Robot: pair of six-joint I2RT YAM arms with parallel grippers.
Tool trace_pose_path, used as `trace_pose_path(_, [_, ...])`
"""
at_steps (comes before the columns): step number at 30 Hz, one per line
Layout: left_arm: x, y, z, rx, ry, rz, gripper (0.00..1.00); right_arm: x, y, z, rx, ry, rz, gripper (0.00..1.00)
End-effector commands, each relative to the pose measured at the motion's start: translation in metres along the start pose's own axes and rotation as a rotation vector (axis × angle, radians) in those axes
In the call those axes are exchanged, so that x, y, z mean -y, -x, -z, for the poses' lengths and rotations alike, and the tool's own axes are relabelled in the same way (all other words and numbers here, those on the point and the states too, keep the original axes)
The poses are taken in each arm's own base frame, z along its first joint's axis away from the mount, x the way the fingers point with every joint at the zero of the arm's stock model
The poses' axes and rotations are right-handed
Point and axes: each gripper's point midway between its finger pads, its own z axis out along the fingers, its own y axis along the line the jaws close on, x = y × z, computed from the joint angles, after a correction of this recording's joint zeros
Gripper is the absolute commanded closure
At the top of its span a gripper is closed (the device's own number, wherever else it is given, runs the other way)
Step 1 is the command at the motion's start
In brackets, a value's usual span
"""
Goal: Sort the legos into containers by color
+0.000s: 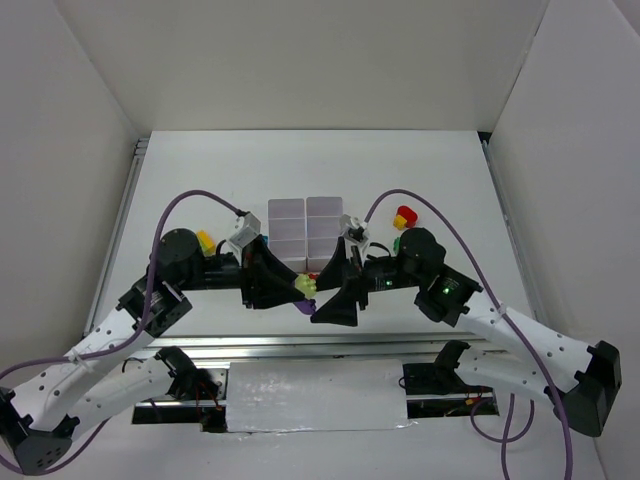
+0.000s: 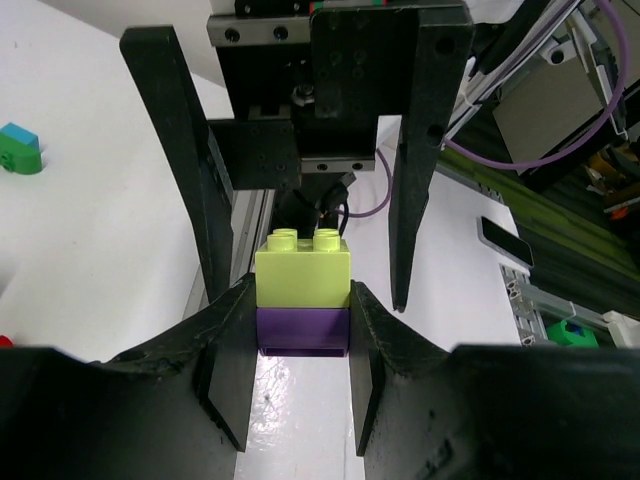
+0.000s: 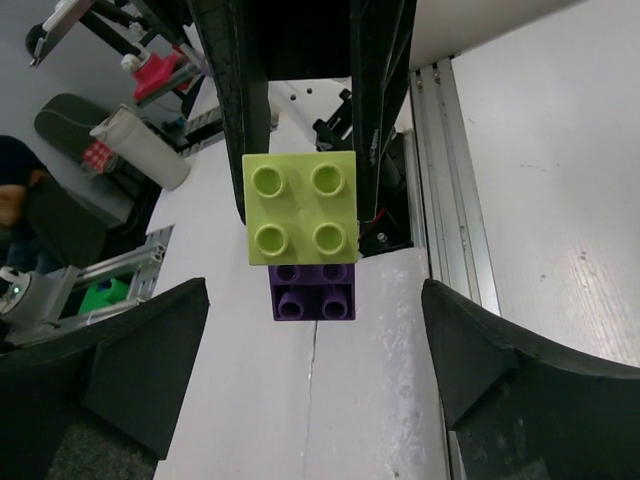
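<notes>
The purple brick in my left gripper is in line with my right gripper's fingers, so I should move them over to the lime-green brick and pull that one free.
A lime-green brick is stacked on a purple brick. My left gripper is shut on the purple one, and the lime one sticks out past its fingertips. The pair hangs just in front of the white containers, lime brick uppermost. My right gripper faces it with its jaws wide open and touches neither the lime brick nor the purple brick. In the top view the left gripper and the right gripper meet nose to nose.
Loose legos lie around the containers: a red and yellow one at the right, a green one beside the right arm, a yellow one at the left. A green and blue lego shows in the left wrist view. White walls enclose the table.
</notes>
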Motion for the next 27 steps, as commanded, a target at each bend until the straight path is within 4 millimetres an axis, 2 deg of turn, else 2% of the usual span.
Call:
trace_pose_path(1, [0.016,0.023,0.002,0.083,-0.049,-0.065,1.0,-0.011,0.013,-0.006,0.054,0.042,0.047,0.09])
trace_pose_path(3, [0.017,0.025,0.003,0.086,-0.054,-0.068,1.0,-0.01,0.014,-0.009,0.06,0.038,0.05,0.16])
trace_pose_path(6, [0.017,0.026,0.002,0.089,-0.048,-0.066,1.0,-0.01,0.013,-0.011,0.052,0.041,0.048,0.2])
trace_pose_path(9, [0.015,0.025,0.002,0.088,-0.047,-0.063,1.0,-0.012,0.015,-0.013,0.062,0.048,0.05,0.38])
trace_pose_path(10, [0.015,0.025,0.002,0.09,-0.044,-0.063,1.0,-0.012,0.016,-0.013,0.062,0.047,0.049,0.45])
trace_pose_path(11, [0.014,0.026,0.002,0.091,-0.041,-0.061,1.0,-0.013,0.017,-0.013,0.063,0.048,0.053,0.62])
trace_pose_path(13, [0.012,0.025,0.001,0.091,-0.033,-0.057,1.0,-0.012,0.017,-0.013,0.064,0.042,0.05,0.8])
trace_pose_path(14, [0.012,0.026,0.001,0.091,-0.031,-0.059,1.0,-0.011,0.017,-0.013,0.064,0.037,0.051,0.93])
trace_pose_path(16, [0.011,0.026,0.001,0.089,-0.025,-0.057,1.0,-0.01,0.016,-0.013,0.058,0.029,0.047,0.95])
trace_pose_path(17, [0.009,0.025,0.001,0.086,-0.017,-0.058,1.0,-0.01,0.016,-0.012,0.058,0.027,0.048,1.0])
trace_pose_path(26, [0.0,0.019,0.0,0.059,0.015,-0.058,1.0,-0.002,0.013,-0.01,0.029,-0.037,0.051,1.0])
trace_pose_path(27, [0.002,0.019,0.001,0.064,0.015,-0.064,1.0,-0.001,0.013,-0.009,0.025,-0.042,0.049,0.95])
